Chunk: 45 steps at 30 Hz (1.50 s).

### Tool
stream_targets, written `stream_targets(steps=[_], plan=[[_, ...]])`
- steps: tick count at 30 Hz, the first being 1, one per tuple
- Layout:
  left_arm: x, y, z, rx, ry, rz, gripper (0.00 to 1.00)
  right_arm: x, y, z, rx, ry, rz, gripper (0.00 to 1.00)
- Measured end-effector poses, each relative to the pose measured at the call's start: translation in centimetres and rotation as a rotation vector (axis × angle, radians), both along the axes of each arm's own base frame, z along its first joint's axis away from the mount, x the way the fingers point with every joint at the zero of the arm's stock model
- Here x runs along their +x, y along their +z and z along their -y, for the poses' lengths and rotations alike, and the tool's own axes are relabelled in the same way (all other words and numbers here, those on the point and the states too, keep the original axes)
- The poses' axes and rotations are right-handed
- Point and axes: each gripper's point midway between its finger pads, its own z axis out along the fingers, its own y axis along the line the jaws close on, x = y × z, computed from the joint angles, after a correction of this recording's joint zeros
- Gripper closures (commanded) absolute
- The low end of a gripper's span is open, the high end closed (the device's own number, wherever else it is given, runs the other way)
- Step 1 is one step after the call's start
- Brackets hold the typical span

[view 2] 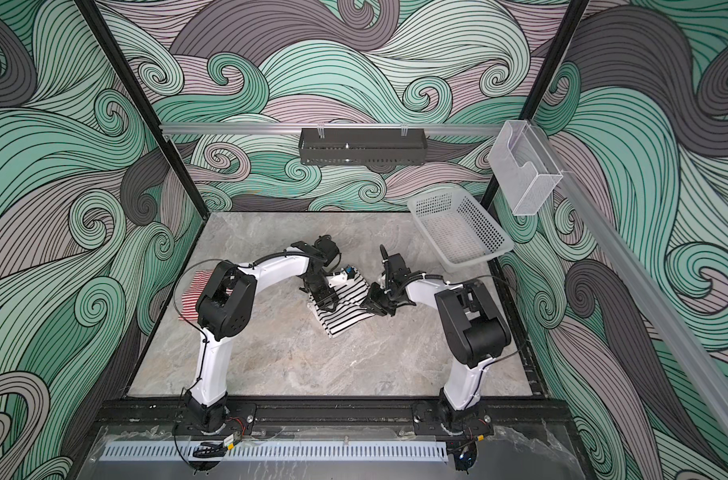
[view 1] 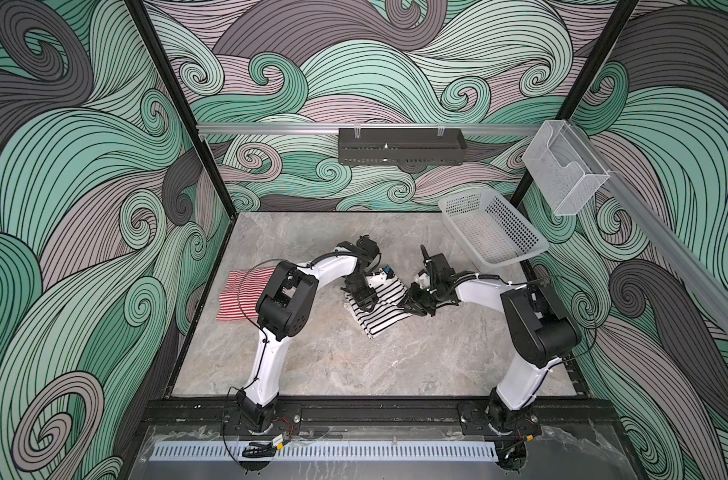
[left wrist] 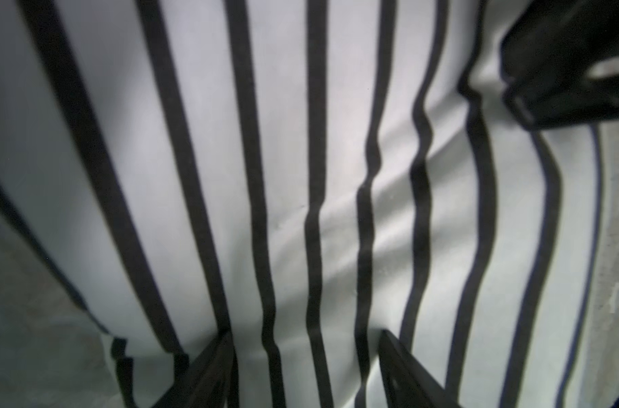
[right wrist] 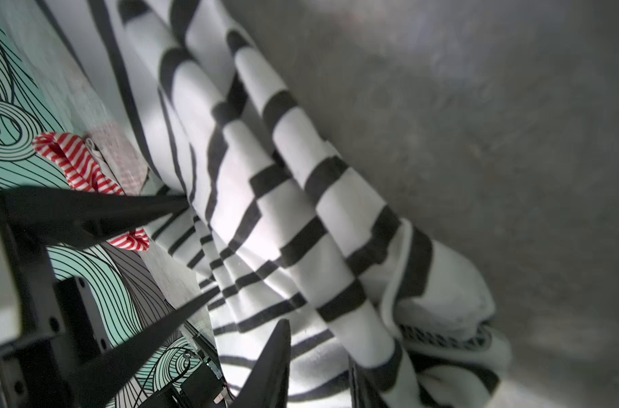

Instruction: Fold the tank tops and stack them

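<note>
Next, my right gripper swings the white tank top straight and nearer to the red-and-white tank top before stacking, because it lies crooked and away from that one.
The white tank top with black stripes lies partly folded and bunched in the middle of the table. My left gripper stands open and pressed down on its left part, with flat cloth between the fingers. On the cloth's right edge my right gripper is shut on a thick fold. The red-and-white striped tank top lies flat at the table's left edge, partly hidden by the left arm.
A white perforated basket sits tilted at the back right corner. On the back rail hangs a black tray, and a white wire-mesh box hangs on the right rail. Bare marble table lies in front of the garments.
</note>
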Motion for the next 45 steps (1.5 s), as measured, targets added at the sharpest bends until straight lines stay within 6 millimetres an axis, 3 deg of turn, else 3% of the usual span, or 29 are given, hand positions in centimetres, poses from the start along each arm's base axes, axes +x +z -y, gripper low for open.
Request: stream_targets(steps=[6, 11, 16, 22, 29, 38, 45], plan=[[4.8, 0.3, -4.1, 0.094, 0.094, 0.092, 0.29, -1.7, 2.1, -2.9, 0.022, 0.063, 0.008, 0.64], [7.3, 2.3, -5.8, 0.078, 0.149, 0.139, 0.26, -0.1, 4.7, -3.8, -0.003, 0.092, 0.086, 0.64], [6.0, 4.9, -6.2, 0.047, 0.171, 0.166, 0.13, 1.2, 5.4, -3.8, -0.018, 0.090, 0.123, 0.63], [2.8, 6.5, -8.0, 0.004, 0.271, 0.149, 0.07, 2.5, 3.0, -4.4, -0.050, 0.101, 0.101, 0.63], [0.4, 4.3, -11.5, -0.020, 0.455, 0.025, 0.13, 2.8, -0.3, -4.6, -0.072, 0.100, 0.060, 0.63], [0.3, 4.3, -12.8, -0.206, 0.641, -0.145, 0.16, 0.8, -0.5, -8.0, -0.015, 0.101, 0.079, 0.64], [-0.2, 1.0, -13.8, -0.225, 0.737, -0.306, 0.19, -1.4, -0.5, -10.6, 0.043, 0.065, 0.061, 0.64]])
